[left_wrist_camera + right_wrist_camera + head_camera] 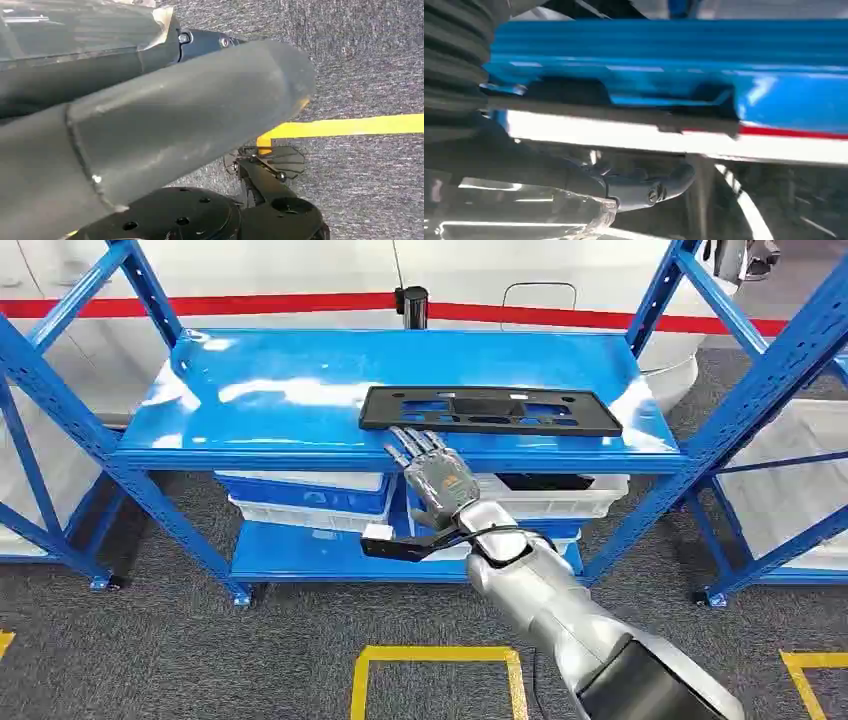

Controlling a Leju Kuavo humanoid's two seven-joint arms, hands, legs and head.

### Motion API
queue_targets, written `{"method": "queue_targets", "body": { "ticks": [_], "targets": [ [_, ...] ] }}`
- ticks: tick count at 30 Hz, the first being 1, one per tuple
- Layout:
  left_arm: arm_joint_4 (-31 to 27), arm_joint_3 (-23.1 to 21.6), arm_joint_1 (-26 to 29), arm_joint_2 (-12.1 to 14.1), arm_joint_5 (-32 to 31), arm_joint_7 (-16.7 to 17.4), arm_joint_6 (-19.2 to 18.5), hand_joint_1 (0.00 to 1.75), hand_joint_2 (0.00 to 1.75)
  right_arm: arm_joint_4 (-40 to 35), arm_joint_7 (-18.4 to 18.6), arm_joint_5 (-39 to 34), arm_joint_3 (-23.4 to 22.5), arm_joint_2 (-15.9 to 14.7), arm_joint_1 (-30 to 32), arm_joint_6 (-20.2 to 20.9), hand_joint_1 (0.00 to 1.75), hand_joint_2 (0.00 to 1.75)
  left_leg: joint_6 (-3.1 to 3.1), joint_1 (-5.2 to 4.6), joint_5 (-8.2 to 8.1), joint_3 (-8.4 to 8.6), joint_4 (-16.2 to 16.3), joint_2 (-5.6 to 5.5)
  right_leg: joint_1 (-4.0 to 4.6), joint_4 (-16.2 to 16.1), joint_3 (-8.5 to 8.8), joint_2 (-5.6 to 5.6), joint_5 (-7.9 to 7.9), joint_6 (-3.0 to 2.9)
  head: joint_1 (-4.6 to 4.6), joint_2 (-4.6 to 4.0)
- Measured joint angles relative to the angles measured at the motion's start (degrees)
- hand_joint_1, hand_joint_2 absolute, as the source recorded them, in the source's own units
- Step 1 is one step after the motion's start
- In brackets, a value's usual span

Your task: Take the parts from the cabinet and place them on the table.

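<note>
The black plastic part (490, 408) has a deep edge (490, 427) below its flat side. I should expect its bottom side to be hollow and rimmed when I turn it over.
A flat black plastic part (490, 410) with cut-outs lies on the blue top shelf (290, 390) of the cabinet, towards its right side. My right hand (437, 480) reaches up at the shelf's front edge, its fingertips (412, 440) stretched out just short of the part's near left edge, with the thumb spread below the edge and nothing held. In the right wrist view the part (634, 112) appears edge-on against the blue shelf (674, 45), beyond my fingers (644, 187). My left hand (150, 130) hangs over the carpet, holding nothing.
White bins (560, 498) and a blue bin (310, 495) stand on the lower shelf behind my wrist. Blue uprights (760, 370) frame the cabinet on both sides. Yellow tape squares (435, 655) mark the grey carpet in front.
</note>
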Motion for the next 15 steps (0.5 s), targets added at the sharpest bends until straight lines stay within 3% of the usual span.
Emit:
{"method": "queue_targets", "body": {
  "ticks": [15],
  "targets": [
    [0.02,0.00,-0.03,0.31,-0.18,-0.37,-0.31,0.00,0.00,3.11,0.24,0.31,-0.61,-0.63,-1.01,-0.35,0.00,1.75,0.06,-0.26,-0.05,-0.05,0.12,0.00,-0.40,-0.07,-0.15,0.00,0.07,0.10,-0.02,0.00]
  ]
}}
